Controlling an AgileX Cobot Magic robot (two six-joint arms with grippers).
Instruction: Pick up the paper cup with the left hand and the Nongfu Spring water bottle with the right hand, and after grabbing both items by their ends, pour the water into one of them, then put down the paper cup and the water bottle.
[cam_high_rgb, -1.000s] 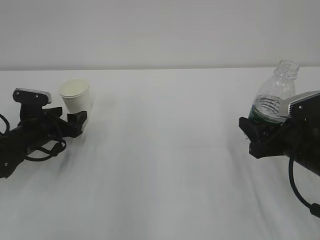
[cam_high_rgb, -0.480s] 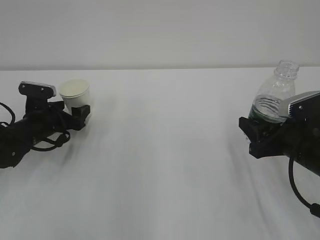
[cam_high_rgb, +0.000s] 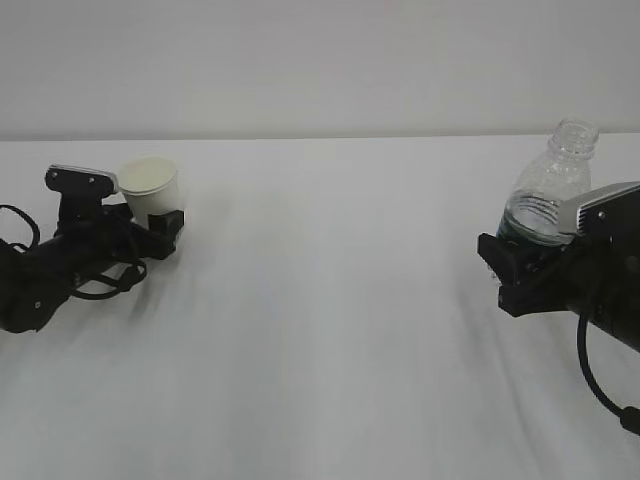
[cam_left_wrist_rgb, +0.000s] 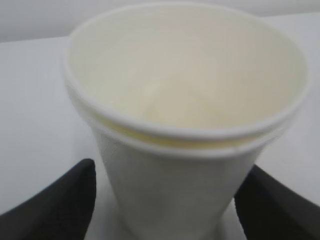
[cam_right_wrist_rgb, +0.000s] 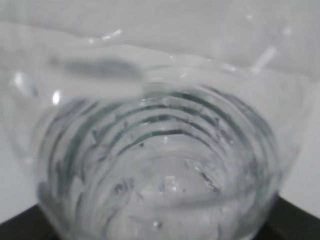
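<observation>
The plain cream side is all that shows inside the paper cup's rim, so the robot should expect the paper cup to be empty down to its bottom when the robot lifts it.
The white paper cup stands upright at the left of the table. My left gripper is open around its lower part. In the left wrist view the cup fills the frame, and a strip of table shows between it and each black finger. I cannot make out water in its cream inside. My right gripper is shut on the base end of the C'estbon water bottle, which is capless and leans slightly right. In the right wrist view the ribbed bottle fills the frame and hides most of the gripper.
The white table runs to a pale wall at the back. Black cables loop beside the left arm and under the right arm. A wide bare stretch of table lies between the two arms.
The cup is still upright. My left arm has shifted a little right and toward the back around it. The right arm and the bottle have not moved.
</observation>
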